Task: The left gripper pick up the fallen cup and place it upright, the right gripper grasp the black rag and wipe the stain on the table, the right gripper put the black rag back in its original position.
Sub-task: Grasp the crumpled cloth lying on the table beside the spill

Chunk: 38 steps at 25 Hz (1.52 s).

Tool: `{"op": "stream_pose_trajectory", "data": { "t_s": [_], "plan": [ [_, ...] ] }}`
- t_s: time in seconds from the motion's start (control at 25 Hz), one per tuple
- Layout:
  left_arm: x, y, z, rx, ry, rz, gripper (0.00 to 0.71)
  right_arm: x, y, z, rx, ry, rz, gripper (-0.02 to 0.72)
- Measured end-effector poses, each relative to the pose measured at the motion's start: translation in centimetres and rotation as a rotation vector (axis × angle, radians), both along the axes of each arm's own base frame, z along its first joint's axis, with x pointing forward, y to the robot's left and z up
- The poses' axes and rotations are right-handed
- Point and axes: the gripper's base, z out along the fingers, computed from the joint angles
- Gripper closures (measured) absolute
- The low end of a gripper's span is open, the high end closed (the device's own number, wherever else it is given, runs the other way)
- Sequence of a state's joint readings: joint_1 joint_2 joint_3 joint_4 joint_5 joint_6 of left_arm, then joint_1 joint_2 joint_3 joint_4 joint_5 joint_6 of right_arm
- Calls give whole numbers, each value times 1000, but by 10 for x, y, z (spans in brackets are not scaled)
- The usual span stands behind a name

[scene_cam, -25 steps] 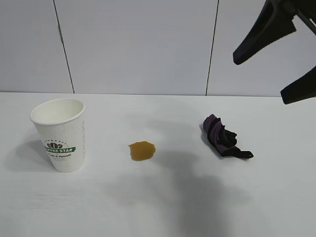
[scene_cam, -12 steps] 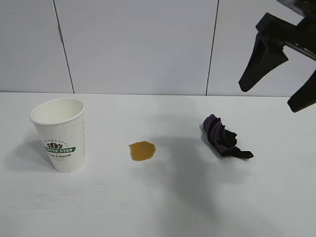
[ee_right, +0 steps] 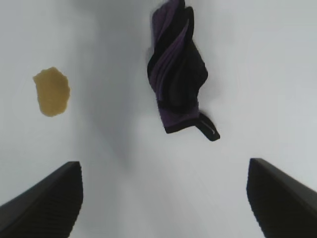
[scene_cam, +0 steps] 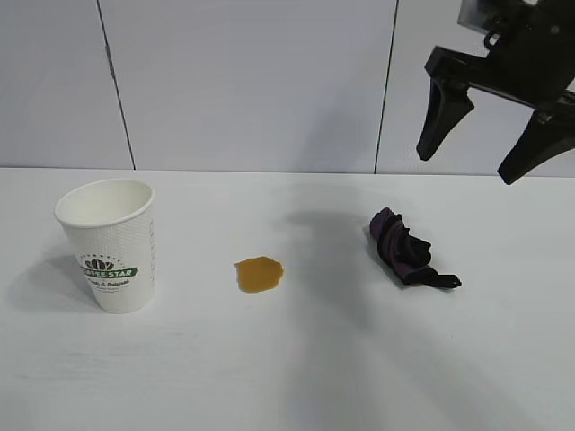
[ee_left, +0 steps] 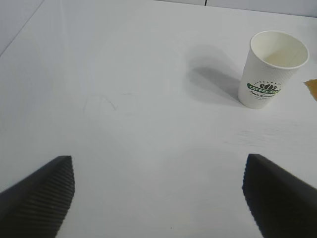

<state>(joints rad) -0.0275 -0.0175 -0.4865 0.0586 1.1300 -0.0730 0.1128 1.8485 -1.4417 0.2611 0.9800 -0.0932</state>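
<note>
The amber stain (scene_cam: 258, 275) will spread thin and leave faint marks when I wipe it with the black rag, because it has a puddle's rounded edge (scene_cam: 280, 271).
The white paper cup (scene_cam: 111, 244) with its green logo stands upright at the left of the table (scene_cam: 287, 377); the left wrist view shows the cup (ee_left: 271, 69) far from my left gripper (ee_left: 158, 171), which is open and empty. An amber stain (scene_cam: 259, 274) lies mid-table. The black rag (scene_cam: 409, 251) with purple folds lies to its right. My right gripper (scene_cam: 465, 168) hangs open in the air above and in front of the rag, holding nothing. In the right wrist view the black rag (ee_right: 179, 74) and the stain (ee_right: 51, 91) lie ahead of the right gripper (ee_right: 163, 171).
A pale grey panelled wall (scene_cam: 252, 81) rises behind the table. Bare white tabletop surrounds the cup, the stain and the rag. The left arm is outside the exterior view.
My right gripper has swung leftward from the upper right corner and now points down above the rag, still open. Cup, stain and rag have not moved.
</note>
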Motion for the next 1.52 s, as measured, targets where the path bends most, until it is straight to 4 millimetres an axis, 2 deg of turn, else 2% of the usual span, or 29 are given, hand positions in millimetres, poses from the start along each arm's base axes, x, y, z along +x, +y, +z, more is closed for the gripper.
{"op": "stream_pose_trajectory", "data": {
  "t_s": [0.32,0.48,0.68,1.04,1.32,1.52],
  "plan": [
    [0,0,0,0,0,0,46,26,40,-33,-137,27,83,81],
    [0,0,0,0,0,0,46,38,45,-53,-145,54,80,81],
    [0,0,0,-1,0,-1,46,43,46,-75,-162,87,79,81],
    [0,0,0,-1,0,-1,46,50,46,-96,-177,77,70,136],
    [0,0,0,-1,0,-1,46,55,47,-97,-169,29,59,140],
    [0,0,0,-1,0,-1,46,57,47,-97,-169,16,47,208]
  ]
}}
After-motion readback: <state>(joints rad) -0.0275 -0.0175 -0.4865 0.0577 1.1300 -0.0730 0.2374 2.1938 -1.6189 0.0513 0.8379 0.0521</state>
